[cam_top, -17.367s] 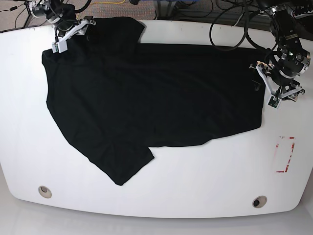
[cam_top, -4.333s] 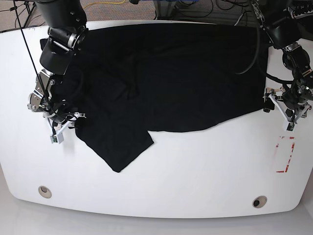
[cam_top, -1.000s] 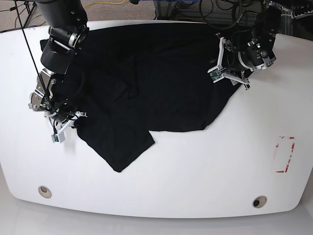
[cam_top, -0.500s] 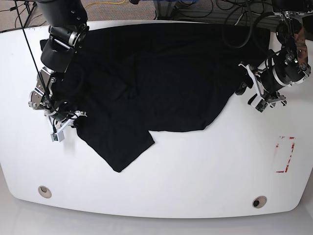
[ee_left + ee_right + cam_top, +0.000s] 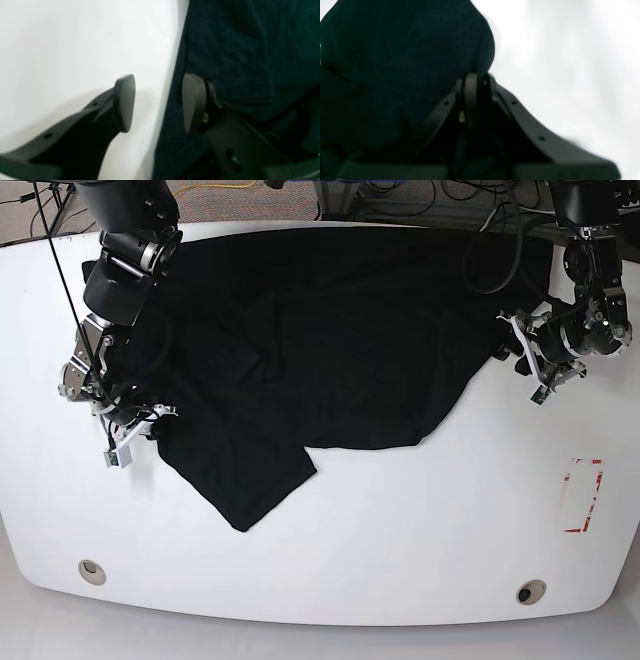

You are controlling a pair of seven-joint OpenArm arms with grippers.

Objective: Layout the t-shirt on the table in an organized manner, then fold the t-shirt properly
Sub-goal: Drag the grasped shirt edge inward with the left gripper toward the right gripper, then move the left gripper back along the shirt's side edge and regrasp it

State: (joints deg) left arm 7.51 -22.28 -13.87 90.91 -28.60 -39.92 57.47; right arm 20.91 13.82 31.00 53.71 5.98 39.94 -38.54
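Observation:
My left gripper has the t-shirt's edge (image 5: 170, 85) running between its open fingers, so it should go on moving in over the t-shirt's cloth (image 5: 487, 340) before both fingers close on that edge.
The black t-shirt (image 5: 330, 340) lies spread over the far half of the white table (image 5: 400, 520), one sleeve pointing toward the near left. My right gripper (image 5: 125, 445) sits at the shirt's left edge; in the right wrist view this gripper (image 5: 480, 80) is shut on a fold of the t-shirt (image 5: 407, 50). My left gripper (image 5: 532, 365) is at the shirt's right edge. In the left wrist view it (image 5: 157, 102) stands open, with the t-shirt (image 5: 237, 37) edge running between its fingers and one finger (image 5: 192, 102) over the cloth.
A red-and-white tape rectangle (image 5: 583, 495) marks the table at the right. Two round holes (image 5: 92, 571) (image 5: 530, 592) sit near the front edge. Black cables (image 5: 450, 210) hang behind the table's far edge.
My left gripper has shifted only a little at the shirt's right edge. The right gripper has moved nearer and down from above the far left corner and shut at the left edge, and the shirt's outline has clearly changed.

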